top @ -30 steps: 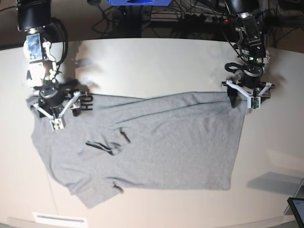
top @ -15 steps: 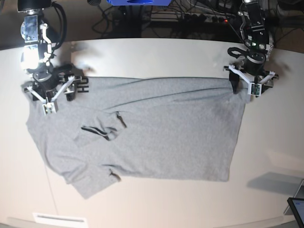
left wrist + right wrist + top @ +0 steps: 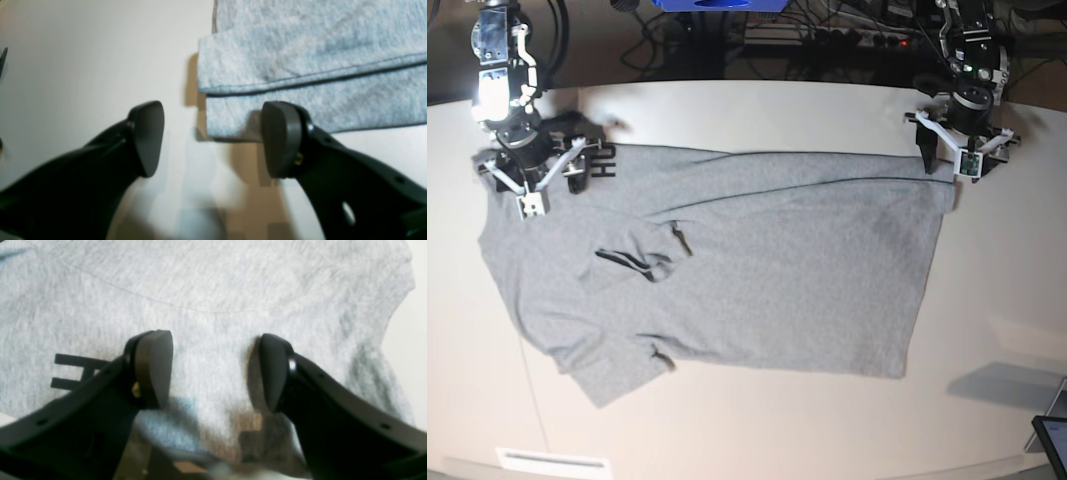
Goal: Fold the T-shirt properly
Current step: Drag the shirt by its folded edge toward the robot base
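Note:
My left gripper's fingers are on both sides of the lower layer's hem corner [image 3: 944, 168], short of the upper layer. I should back off, turn the gripper and pinch the upper layer's corner [image 3: 944, 192].
The light grey T-shirt [image 3: 757, 270] lies spread on the white table [image 3: 757, 115], with its dark collar trim [image 3: 632, 262] towards the left. My right gripper [image 3: 535, 183] stands at the shirt's far left corner, beside the black lettering [image 3: 605, 160]. In the right wrist view that gripper [image 3: 215, 370] is open, both fingers over the grey fabric [image 3: 213, 290] and nothing between them. My left gripper [image 3: 947, 165] is at the far right corner. The left wrist view shows it [image 3: 210, 140] open; one finger [image 3: 280, 136] overlaps the hem corner of the T-shirt [image 3: 300, 50].
Cables and a blue object [image 3: 717, 5] lie beyond the table's far edge. A dark screen [image 3: 1052, 440] pokes in at the bottom right corner. A white strip [image 3: 552, 462] sits at the near left edge.
Both grippers have moved toward the table's far edge. The shirt's far edge has slid that way with them and now lies straighter. The jaws have stayed equally wide.

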Motion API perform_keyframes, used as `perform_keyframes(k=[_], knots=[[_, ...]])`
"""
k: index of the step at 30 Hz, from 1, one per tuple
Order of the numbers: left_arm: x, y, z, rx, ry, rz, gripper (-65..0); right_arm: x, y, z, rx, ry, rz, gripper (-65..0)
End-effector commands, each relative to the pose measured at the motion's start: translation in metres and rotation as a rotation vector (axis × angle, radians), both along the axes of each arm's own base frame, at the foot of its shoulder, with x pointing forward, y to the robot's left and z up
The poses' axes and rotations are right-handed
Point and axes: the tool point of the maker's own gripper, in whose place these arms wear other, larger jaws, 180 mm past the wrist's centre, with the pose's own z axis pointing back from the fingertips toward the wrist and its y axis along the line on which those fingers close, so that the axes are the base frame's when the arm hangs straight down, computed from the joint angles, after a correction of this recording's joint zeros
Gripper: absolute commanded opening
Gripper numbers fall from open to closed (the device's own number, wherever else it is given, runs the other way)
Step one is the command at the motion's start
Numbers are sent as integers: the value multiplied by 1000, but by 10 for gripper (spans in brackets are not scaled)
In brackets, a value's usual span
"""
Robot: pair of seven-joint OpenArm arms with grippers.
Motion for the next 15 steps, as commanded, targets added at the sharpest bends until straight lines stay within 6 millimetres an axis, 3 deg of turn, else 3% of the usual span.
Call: perform_keyframes(k=[1, 10, 15], knots=[[-2, 5, 4, 29, 8, -4, -217, -19, -8, -13, -43, 102, 4, -264], [-11, -7, 22, 48, -9, -43, -217, -17, -10, -12, -51, 97, 7, -264], [-6, 11, 48, 78, -80, 17, -217, -15, -9, -10, -49, 91, 7, -264]])
